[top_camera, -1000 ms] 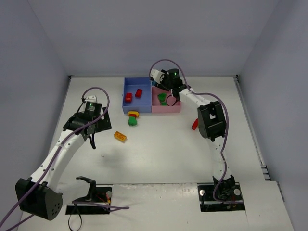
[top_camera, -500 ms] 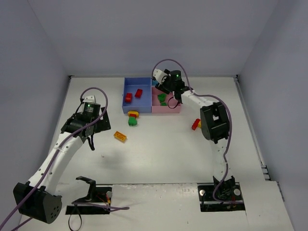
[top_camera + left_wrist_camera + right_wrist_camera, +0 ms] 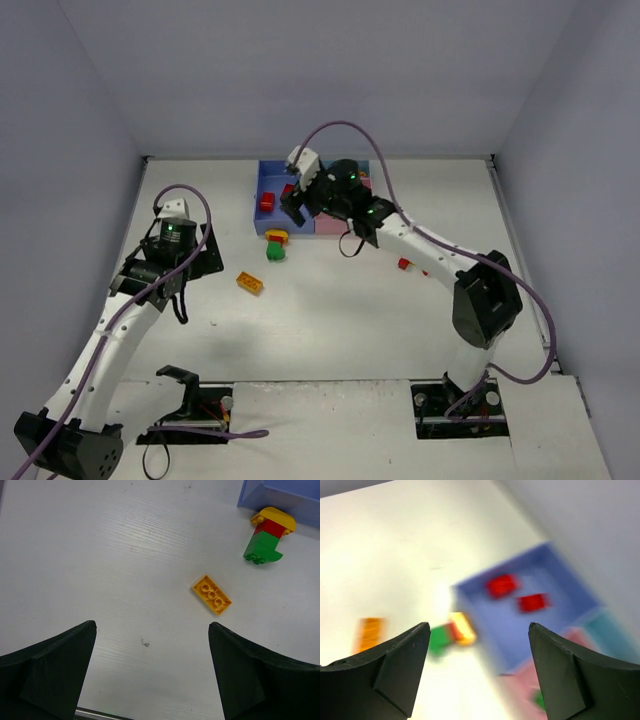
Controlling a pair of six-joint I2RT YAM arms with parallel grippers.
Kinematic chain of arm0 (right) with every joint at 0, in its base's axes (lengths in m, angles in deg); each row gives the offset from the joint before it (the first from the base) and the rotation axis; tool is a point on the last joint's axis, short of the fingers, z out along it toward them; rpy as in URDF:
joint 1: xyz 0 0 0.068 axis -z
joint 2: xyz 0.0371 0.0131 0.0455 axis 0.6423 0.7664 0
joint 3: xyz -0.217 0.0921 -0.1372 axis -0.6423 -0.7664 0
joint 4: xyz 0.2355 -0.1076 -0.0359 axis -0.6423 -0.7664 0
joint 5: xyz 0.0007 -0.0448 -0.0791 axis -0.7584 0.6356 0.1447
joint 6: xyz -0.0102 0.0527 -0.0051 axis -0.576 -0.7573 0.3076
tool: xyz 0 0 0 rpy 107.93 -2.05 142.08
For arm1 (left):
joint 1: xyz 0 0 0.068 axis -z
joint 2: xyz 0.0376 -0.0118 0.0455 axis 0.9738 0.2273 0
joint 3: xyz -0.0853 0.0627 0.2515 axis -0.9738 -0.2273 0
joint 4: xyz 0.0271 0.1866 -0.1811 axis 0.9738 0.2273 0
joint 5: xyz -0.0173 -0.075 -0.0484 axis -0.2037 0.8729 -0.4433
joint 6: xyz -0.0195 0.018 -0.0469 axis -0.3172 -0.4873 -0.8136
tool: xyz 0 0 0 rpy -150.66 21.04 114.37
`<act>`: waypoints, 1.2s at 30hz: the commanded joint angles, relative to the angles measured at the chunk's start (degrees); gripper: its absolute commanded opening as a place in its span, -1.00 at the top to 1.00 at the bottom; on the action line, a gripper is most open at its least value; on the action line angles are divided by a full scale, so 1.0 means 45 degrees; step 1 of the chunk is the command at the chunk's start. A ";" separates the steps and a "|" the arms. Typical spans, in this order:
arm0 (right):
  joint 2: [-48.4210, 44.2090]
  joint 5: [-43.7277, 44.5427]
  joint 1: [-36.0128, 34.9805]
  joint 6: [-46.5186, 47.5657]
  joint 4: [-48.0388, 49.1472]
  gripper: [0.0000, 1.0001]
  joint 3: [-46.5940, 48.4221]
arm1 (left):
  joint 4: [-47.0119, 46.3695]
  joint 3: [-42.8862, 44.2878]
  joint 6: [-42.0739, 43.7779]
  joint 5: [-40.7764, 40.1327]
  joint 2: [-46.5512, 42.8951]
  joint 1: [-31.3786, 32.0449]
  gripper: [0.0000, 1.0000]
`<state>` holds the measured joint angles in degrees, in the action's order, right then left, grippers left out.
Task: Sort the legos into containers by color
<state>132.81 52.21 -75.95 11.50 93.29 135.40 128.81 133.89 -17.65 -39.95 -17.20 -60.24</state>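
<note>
The orange brick (image 3: 250, 283) lies clear of the stack (image 3: 276, 247) with its long sides toward the right gripper's open fingers, so the robot should now move that gripper until the fingers straddle the brick.
My left gripper (image 3: 178, 298) (image 3: 152, 624) is open and empty above the bare table. An orange brick (image 3: 250, 283) (image 3: 212, 594) lies ahead of it to the right. A stack of yellow, red and green bricks (image 3: 276, 245) (image 3: 265, 535) lies by the front of the blue tray (image 3: 262, 180) (image 3: 280, 495). My right gripper (image 3: 295, 205) (image 3: 479, 625) is open and empty, high over the blue tray's front. Its blurred view shows two red bricks (image 3: 501, 585) in the blue tray (image 3: 520, 625), the stack (image 3: 452, 630) and the orange brick (image 3: 369, 632).
The pink tray (image 3: 330, 226) (image 3: 570, 640) joins the blue one on the right and holds a green brick (image 3: 538, 700). A teal tray (image 3: 615, 635) sits behind it. A small red brick (image 3: 404, 264) lies under the right arm. Walls close three sides.
My right gripper has swung left from over the pink tray to over the blue tray's front. My left arm has drawn back a little toward the near left.
</note>
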 commanded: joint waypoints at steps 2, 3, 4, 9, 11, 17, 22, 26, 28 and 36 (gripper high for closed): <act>0.0199 -0.0646 -0.1863 -0.2631 0.0183 -0.53 -0.1139 | 0.0279 0.0759 0.0066 -0.0250 -0.0596 -0.0100 -0.74; 0.0297 -0.0530 -0.2195 -0.2942 0.0261 -0.53 -0.1257 | 0.0454 0.0817 0.0066 -0.0269 -0.0674 -0.0119 -0.74; 0.0530 -0.0200 -0.2797 -0.3061 0.0358 -0.54 -0.1355 | 0.0552 0.0837 0.0085 -0.0269 -0.0849 -0.0120 -0.74; 0.1682 0.0603 -0.3993 -0.3862 0.1023 -0.53 -0.1299 | 0.1118 0.0838 0.0143 -0.0269 -0.1435 -0.0100 -0.74; 0.2307 0.0994 -0.4325 -0.3980 0.1121 -0.53 -0.1026 | 0.1352 0.0838 0.0183 -0.0308 -0.1709 -0.0100 -0.74; 0.3792 0.1873 -0.4542 -0.4019 0.1550 -0.50 -0.0497 | 0.1627 0.0799 0.0144 -0.0426 -0.2471 -0.0100 -0.74; 0.4613 0.1874 -0.4581 -0.3903 0.1648 -0.40 0.0049 | 0.1705 0.0877 0.0163 -0.0387 -0.2570 -0.0119 -0.74; 0.4965 0.1835 -0.4620 -0.3590 0.1629 -0.15 0.0304 | 0.1608 0.0760 0.0144 -0.0250 -0.2530 -0.0100 -0.74; 0.4966 0.1757 -0.4620 -0.3415 0.1570 0.01 0.0324 | 0.1549 0.0720 0.0144 -0.0211 -0.2492 -0.0100 -0.74; 0.3680 0.1445 -0.4269 -0.1990 0.1434 1.00 -0.0144 | 0.1140 0.0564 0.0105 -0.0152 -0.2297 -0.0119 -0.74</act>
<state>155.74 59.46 -96.13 -1.29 97.10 134.33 136.64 135.11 -17.57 -40.50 -28.58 -60.39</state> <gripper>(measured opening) 0.324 0.870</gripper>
